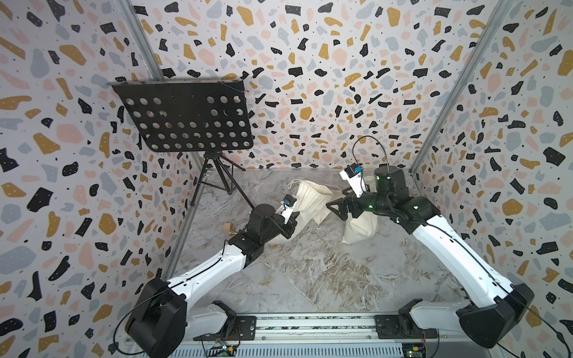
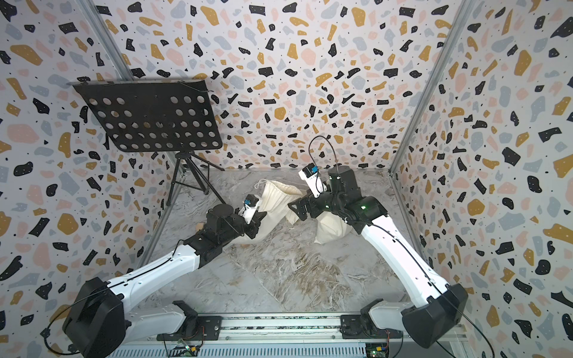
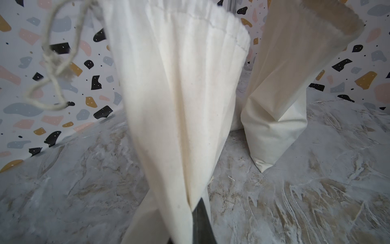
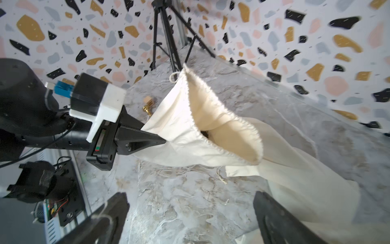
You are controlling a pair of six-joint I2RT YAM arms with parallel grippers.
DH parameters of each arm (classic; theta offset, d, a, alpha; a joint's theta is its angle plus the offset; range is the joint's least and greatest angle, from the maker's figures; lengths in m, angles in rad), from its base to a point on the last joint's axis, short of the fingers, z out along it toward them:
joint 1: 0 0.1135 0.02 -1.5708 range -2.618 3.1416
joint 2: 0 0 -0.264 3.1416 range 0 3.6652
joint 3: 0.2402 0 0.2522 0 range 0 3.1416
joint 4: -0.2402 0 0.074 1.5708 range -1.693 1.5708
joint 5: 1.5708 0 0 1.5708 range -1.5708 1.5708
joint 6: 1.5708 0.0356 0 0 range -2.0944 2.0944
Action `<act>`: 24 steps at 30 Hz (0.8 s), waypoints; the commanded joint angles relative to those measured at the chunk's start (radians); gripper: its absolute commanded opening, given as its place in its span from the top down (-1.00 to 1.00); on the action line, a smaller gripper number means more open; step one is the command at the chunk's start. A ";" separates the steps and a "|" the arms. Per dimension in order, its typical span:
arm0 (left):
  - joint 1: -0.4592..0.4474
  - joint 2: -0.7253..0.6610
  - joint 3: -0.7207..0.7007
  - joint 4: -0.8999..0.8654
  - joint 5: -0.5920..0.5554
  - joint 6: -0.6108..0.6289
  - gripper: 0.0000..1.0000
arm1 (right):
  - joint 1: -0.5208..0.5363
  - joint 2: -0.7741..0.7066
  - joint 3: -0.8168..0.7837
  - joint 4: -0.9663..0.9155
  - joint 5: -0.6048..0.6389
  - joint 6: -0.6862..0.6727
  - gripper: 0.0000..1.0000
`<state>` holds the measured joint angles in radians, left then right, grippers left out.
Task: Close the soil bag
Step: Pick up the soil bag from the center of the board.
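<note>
The soil bag's side (image 4: 172, 146) is pinched in my left gripper, well below the bag's cord. My right gripper should hold the bag's rim (image 1: 331, 191) while my left gripper grabs the cord.
The soil bag (image 1: 310, 198) (image 2: 276, 201) is a cream-white cloth sack, lifted at a slant off the marble floor. Its mouth (image 4: 228, 131) gapes open, with something dark inside. Thin white cords (image 3: 52, 63) (image 4: 174, 77) hang from the neck. My left gripper (image 1: 291, 221) (image 2: 257, 218) (image 3: 190, 228) is shut on a fold of the bag's side cloth, seen pinched in the right wrist view (image 4: 163, 140). My right gripper (image 1: 336, 207) (image 2: 296, 209) (image 4: 190, 211) hangs open just right of the bag's mouth, with nothing between its fingers.
A second cream sack (image 1: 359, 231) (image 3: 274, 126) with a frayed rim stands under the right arm, close to the soil bag. A black music stand (image 1: 186, 117) on a tripod fills the back left. A small brass piece with a cork (image 4: 148, 105) lies near the left wall.
</note>
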<state>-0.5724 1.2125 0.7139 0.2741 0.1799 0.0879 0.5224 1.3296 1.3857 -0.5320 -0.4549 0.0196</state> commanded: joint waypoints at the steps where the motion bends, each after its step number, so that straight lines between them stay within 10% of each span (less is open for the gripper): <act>1: -0.004 -0.052 -0.030 0.174 0.038 0.042 1.00 | 0.004 0.055 0.071 -0.042 -0.124 -0.077 -0.99; 11: -0.004 -0.101 -0.068 0.188 0.099 0.078 1.00 | -0.007 0.235 0.175 -0.040 -0.127 -0.305 -0.99; 24: -0.004 -0.143 -0.081 0.184 0.110 0.104 1.00 | -0.105 0.193 0.110 0.100 -0.129 -0.273 -0.99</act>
<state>-0.5724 1.1042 0.6258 0.3332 0.2558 0.1734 0.4210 1.5749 1.4986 -0.4831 -0.5488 -0.2516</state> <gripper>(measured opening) 0.047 0.996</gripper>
